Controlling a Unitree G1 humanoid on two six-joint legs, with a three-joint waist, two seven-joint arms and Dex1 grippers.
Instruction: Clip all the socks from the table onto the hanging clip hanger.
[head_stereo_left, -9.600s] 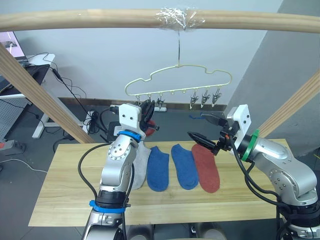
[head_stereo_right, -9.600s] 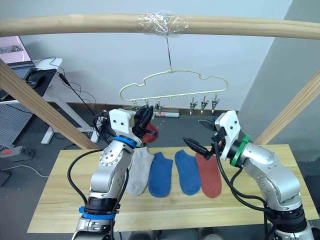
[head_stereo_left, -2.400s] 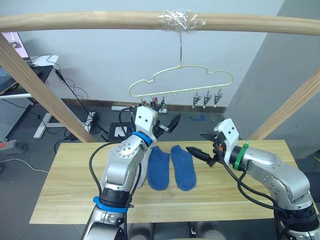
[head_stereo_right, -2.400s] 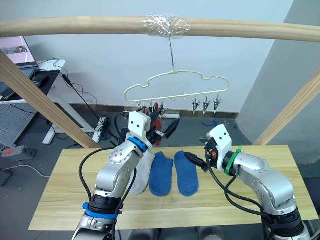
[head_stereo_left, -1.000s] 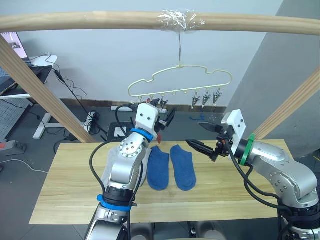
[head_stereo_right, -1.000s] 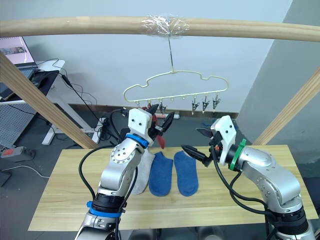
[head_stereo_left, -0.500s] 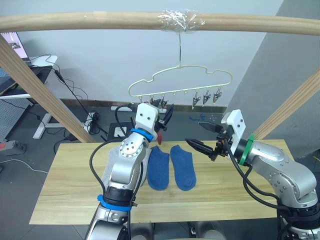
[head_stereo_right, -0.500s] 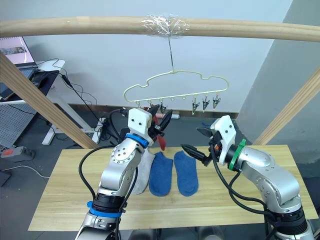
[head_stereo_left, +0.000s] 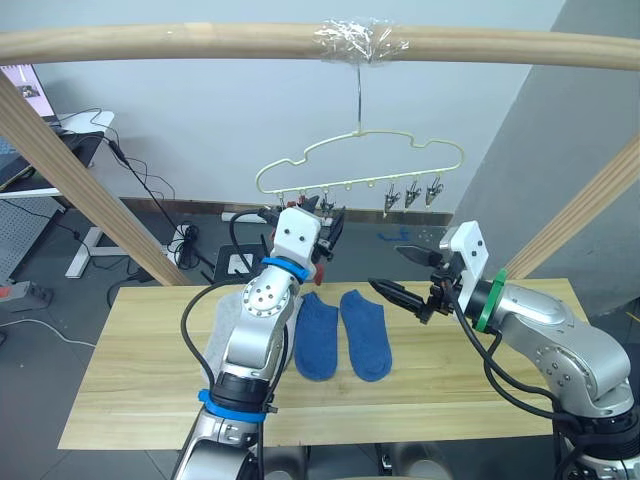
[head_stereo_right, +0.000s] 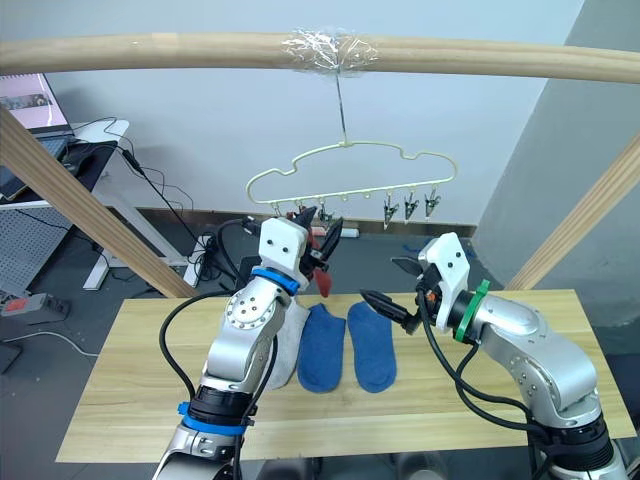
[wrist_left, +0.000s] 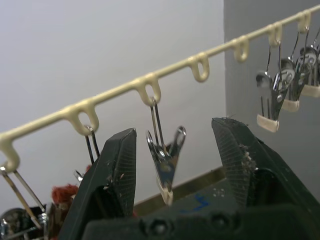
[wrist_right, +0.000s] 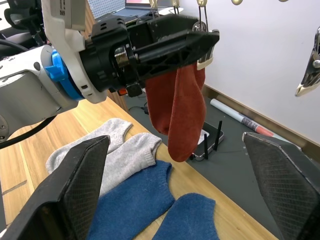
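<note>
The pale yellow clip hanger is hanging by one thin hook, so I expect it to swing along when I squeeze and move the metal clip.
The pale yellow clip hanger hangs from the top beam. My left gripper is raised to its clip row and stands open, with one metal clip between its fingers, untouched. Two rust red socks hang from clips beside it. On the table lie two blue socks, and two light grey socks lie partly behind my left arm. My right gripper hovers open and empty above the table, right of the blue socks.
A round wooden top beam and slanting side beams frame the space. Three free clips hang at the hanger's right end. A desk with cables stands on the floor at the back left.
Earlier, both red socks already hung from clips. In the last second my left gripper edged closer to a clip.
</note>
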